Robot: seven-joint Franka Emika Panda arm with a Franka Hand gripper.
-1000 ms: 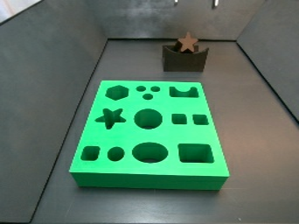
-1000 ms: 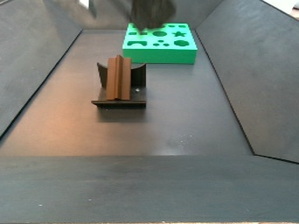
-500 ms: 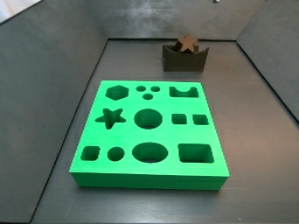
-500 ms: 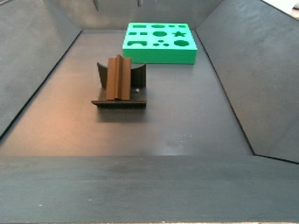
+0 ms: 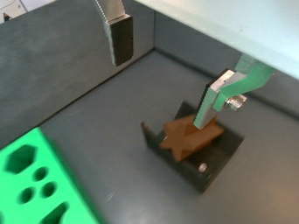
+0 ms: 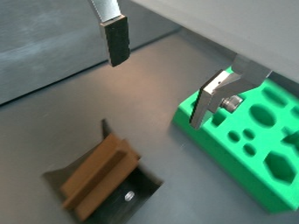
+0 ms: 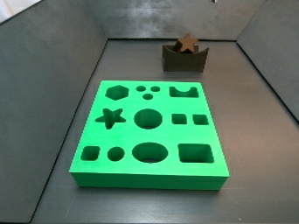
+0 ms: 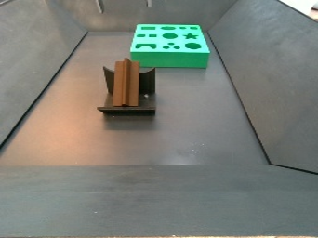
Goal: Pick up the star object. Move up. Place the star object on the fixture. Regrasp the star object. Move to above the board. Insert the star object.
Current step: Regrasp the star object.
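Note:
The star object (image 7: pixel 187 42) rests in an open-topped notch (image 7: pixel 198 50), so it will come loose when the robot's gripper lifts it, and the dark fixture will stay behind.
The brown star object (image 7: pixel 187 41) rests in the notch of the dark fixture (image 7: pixel 184 59) at the far end of the floor. It looks like a ridged block (image 8: pixel 125 82) on the fixture (image 8: pixel 125 110) from the side. My gripper (image 5: pixel 162 92) hangs open high above it with nothing between its fingers (image 5: pixel 121 39). Both wrist views look down on the star object (image 5: pixel 184 137) (image 6: pixel 100 175); the gripper (image 6: pixel 159 92) is well apart from it. The green board (image 7: pixel 149 131) (image 8: pixel 170 44) lies flat, and its star hole holds nothing. The gripper is at the top edge of both side views.
Grey walls enclose the dark floor on all sides. In the wrist views the board (image 6: pixel 251 131) (image 5: pixel 35 184) lies a short way from the fixture (image 5: pixel 211 162) (image 6: pixel 135 188), with bare floor between them.
One second ago the gripper showed at the top edge of both side views; it still shows there. The star object stays on the fixture.

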